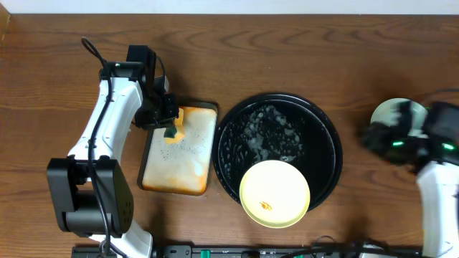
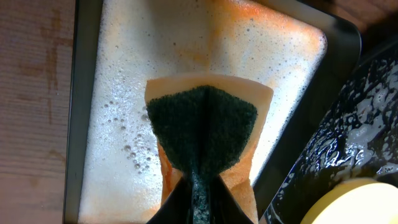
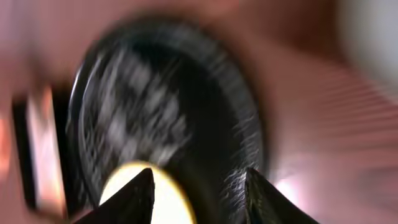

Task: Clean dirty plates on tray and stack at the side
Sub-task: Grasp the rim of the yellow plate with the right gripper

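The yellow plate sticks out over the black tray's front rim. Next, my right gripper pinches the plate's edge (image 1: 308,189) and pulls the plate inside before scrubbing.
A pale yellow plate (image 1: 275,193) with a small orange speck lies at the front of the round black tray (image 1: 333,143), whose floor is foamy. It also shows in the wrist views as plate (image 2: 364,204) and plate (image 3: 168,202). A mint-green plate (image 1: 389,112) rests on the table at the far right. My right gripper (image 1: 374,136), blurred, hovers beside it and stands open (image 3: 198,186) with nothing between its fingers. Over the rectangular tray, my left gripper (image 2: 200,202) is shut on a folded sponge (image 2: 205,127) with a dark green scouring face.
The rectangular tray (image 1: 152,154), soapy and orange-stained, sits left of the black tray (image 2: 348,130). Its metal rim (image 2: 71,124) borders bare wood. Cables and a power strip (image 1: 215,252) run along the front edge.
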Controlling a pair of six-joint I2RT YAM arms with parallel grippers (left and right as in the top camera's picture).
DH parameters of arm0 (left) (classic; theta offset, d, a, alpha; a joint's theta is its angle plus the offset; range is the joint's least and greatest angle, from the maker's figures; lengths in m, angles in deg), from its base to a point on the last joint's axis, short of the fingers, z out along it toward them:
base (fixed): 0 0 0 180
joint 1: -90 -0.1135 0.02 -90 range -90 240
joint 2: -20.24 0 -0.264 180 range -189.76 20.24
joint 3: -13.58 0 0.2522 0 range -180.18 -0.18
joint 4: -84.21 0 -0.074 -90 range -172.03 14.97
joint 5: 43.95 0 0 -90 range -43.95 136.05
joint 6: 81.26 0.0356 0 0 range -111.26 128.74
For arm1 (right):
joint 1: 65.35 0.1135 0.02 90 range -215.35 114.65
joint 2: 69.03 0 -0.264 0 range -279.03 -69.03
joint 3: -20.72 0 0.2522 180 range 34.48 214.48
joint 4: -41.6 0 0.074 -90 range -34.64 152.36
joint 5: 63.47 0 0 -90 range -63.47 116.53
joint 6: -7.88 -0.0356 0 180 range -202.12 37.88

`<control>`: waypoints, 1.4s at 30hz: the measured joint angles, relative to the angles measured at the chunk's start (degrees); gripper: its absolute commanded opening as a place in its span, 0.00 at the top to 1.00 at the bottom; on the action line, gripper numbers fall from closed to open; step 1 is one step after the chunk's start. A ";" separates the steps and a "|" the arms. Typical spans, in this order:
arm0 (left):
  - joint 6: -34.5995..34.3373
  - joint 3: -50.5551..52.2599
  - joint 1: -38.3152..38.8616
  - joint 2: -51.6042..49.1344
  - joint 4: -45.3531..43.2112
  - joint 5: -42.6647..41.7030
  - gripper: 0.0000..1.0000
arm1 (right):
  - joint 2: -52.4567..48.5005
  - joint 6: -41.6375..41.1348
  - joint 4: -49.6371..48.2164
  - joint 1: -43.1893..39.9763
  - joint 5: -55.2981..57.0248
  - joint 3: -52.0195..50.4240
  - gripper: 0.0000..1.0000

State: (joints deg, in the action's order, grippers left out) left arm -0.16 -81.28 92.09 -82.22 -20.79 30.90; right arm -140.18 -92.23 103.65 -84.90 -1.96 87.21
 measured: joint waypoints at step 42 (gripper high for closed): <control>0.17 0.00 0.00 0.00 0.00 -0.22 0.83 | -17.68 -10.86 -5.44 36.09 23.98 -3.02 0.99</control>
State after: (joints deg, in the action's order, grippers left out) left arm 0.01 -81.28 92.09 -82.22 -20.79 30.68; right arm -157.87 -103.09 98.21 -48.81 22.02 84.20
